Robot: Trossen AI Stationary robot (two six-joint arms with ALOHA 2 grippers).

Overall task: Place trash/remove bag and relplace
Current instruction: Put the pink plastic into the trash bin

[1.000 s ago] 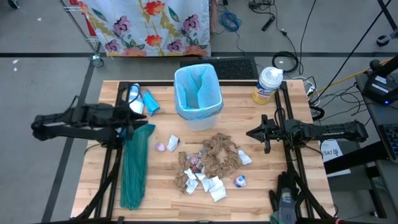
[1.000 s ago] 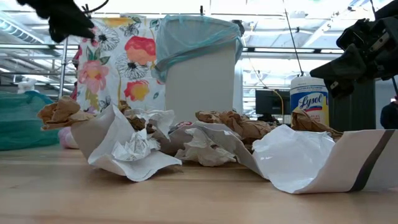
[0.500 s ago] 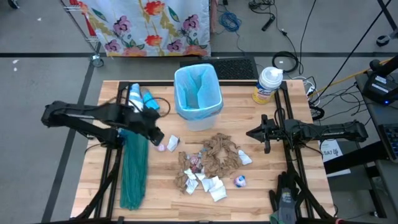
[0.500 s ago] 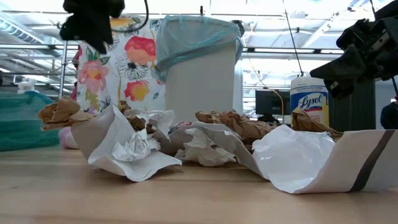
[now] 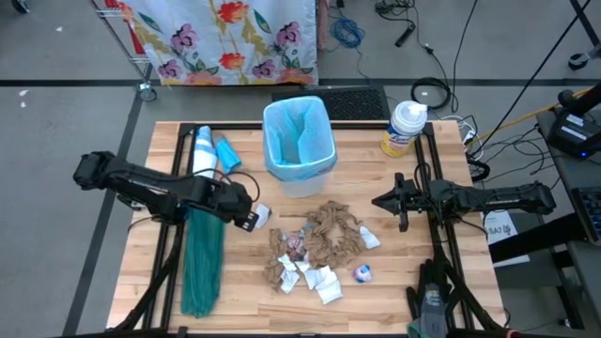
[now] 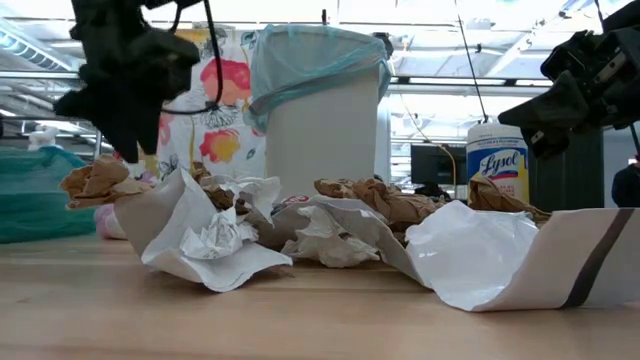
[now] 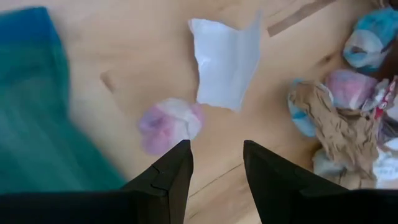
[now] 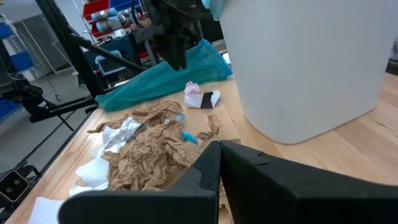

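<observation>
My gripper will uncover a hidden blue ball when it lifts the crumpled brown paper (image 7: 337,127), because a curved blue edge (image 7: 300,114) shows from under the paper.
The trash (image 5: 317,246) lies loose on the table's middle: crumpled brown paper, white scraps and small coloured bits. A small pink-and-white ball (image 7: 169,124) and a white scrap (image 7: 224,59) lie apart at its left. My left gripper (image 5: 248,218) is open and empty, just above the table, with the pink ball before its fingertips (image 7: 216,146). The pale blue bag (image 5: 299,131) lines the white bin (image 5: 302,178), its edge folded over the rim. My right gripper (image 5: 380,201) is shut and empty, to the right of the trash.
A teal-green bag (image 5: 203,258) lies along the table's left side, next to my left gripper. A blue roll (image 5: 228,155) and a white item (image 5: 202,148) lie at the far left. A wipes canister (image 5: 404,129) stands at the far right.
My left gripper has gone toward the table's right and near edges and down, from beside the teal-green bag's top to the pink ball. Nothing on the table has moved.
</observation>
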